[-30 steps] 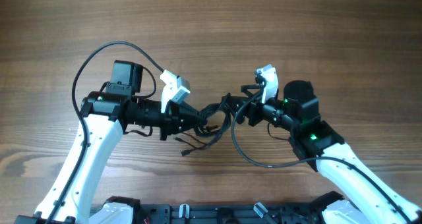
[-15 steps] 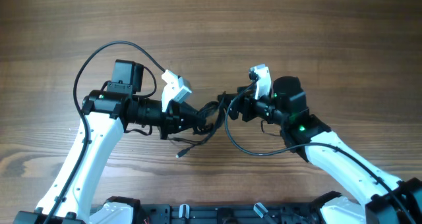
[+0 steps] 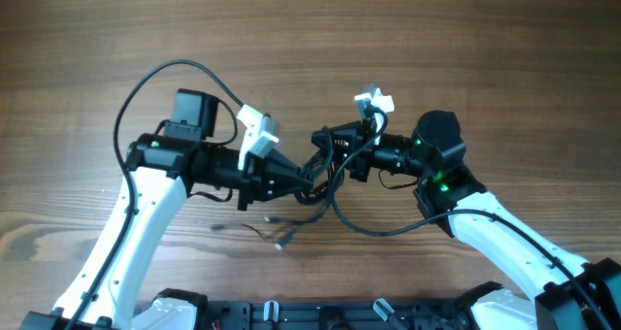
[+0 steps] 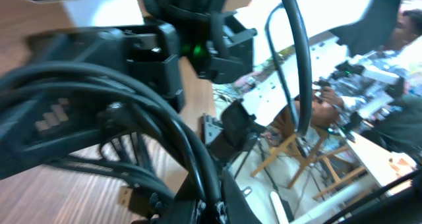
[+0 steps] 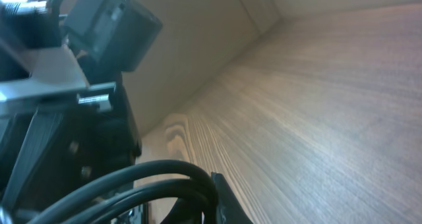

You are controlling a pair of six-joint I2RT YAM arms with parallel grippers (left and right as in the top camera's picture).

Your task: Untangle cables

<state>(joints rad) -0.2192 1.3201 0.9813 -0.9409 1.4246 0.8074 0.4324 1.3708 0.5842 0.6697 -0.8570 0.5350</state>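
My left gripper is holding the tangle (image 3: 314, 188) and my right gripper is gripping the curved parts of the cables (image 5: 173, 165). My right gripper should keep pulling until the cables are stretched straight, then let go.
The cables (image 3: 321, 167) form a small black tangle held above the middle of the wooden table, between my two grippers. My left gripper (image 3: 305, 181) reaches in from the left and is shut on the cables (image 4: 165, 118), whose strands pass between its jaws at the bottom of the left wrist view. My right gripper (image 3: 326, 142) comes in from the right and is shut on the same bundle. Two curved strands of the cables (image 5: 151, 178) lie against its dark finger (image 5: 227, 199). Loose plug ends (image 3: 280, 240) hang in the air above the table.
Thick black arm cables (image 3: 155, 78) (image 3: 374, 229) loop over the left arm and the right arm. A black rail (image 3: 310, 315) runs along the table's near edge. Bare wood table (image 3: 437, 39) stretches behind both arms.
My right gripper has moved left to the tangle and shut on it. The left gripper has shifted slightly right, still shut. The loose plug ends now hang lower.
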